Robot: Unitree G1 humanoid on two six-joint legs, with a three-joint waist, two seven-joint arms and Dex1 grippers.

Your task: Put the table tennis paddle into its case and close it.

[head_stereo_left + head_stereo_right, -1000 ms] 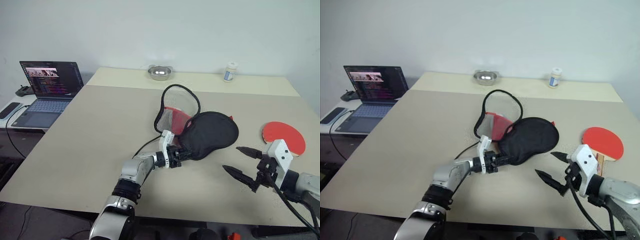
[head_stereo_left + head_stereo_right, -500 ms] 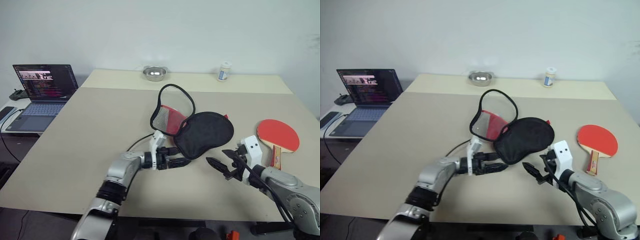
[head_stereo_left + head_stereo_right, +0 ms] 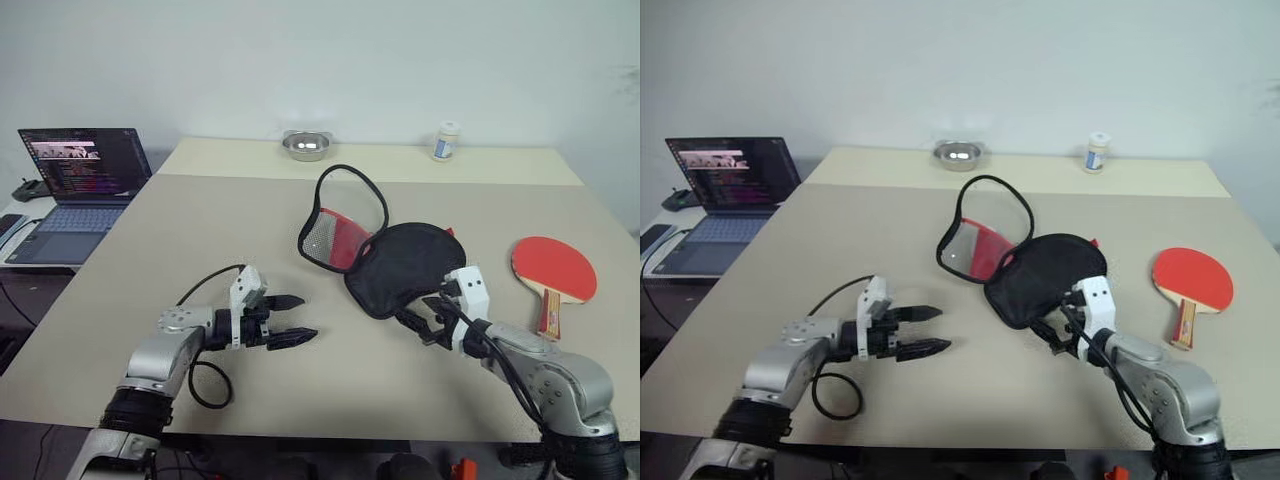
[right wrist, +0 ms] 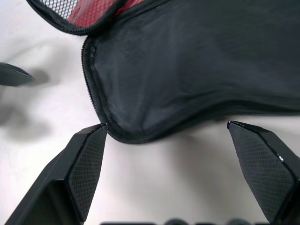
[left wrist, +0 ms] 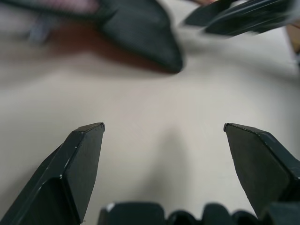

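My right gripper should pinch the black zip rim (image 4: pixel 182 125) and pull the case straight before it gets the paddle, because the case lies at a slant with its mesh flap (image 3: pixel 334 238) up.
The table tennis paddle (image 3: pixel 553 268) lies red face up at the right of the table, its wooden handle toward me. The case (image 3: pixel 405 265) lies mid-table, black face up, with its red mesh flap (image 3: pixel 335 235) raised open on the far left side. My right gripper (image 3: pixel 418 315) is open at the case's near edge. In the right wrist view its fingers (image 4: pixel 86 159) straddle the black zip rim (image 4: pixel 140 136). My left gripper (image 3: pixel 308 317) is open and empty, well left of the case, pointing toward it.
An open laptop (image 3: pixel 85 165) sits on a side table at the left. A metal bowl (image 3: pixel 306 146) and a small white bottle (image 3: pixel 446 141) stand at the table's far edge. A black cable loops beside my left forearm (image 3: pixel 205 380).
My left gripper has let go of the case's near edge, opened and drawn back to the left. My right gripper has moved left and forward up to the case. The camera has shifted.
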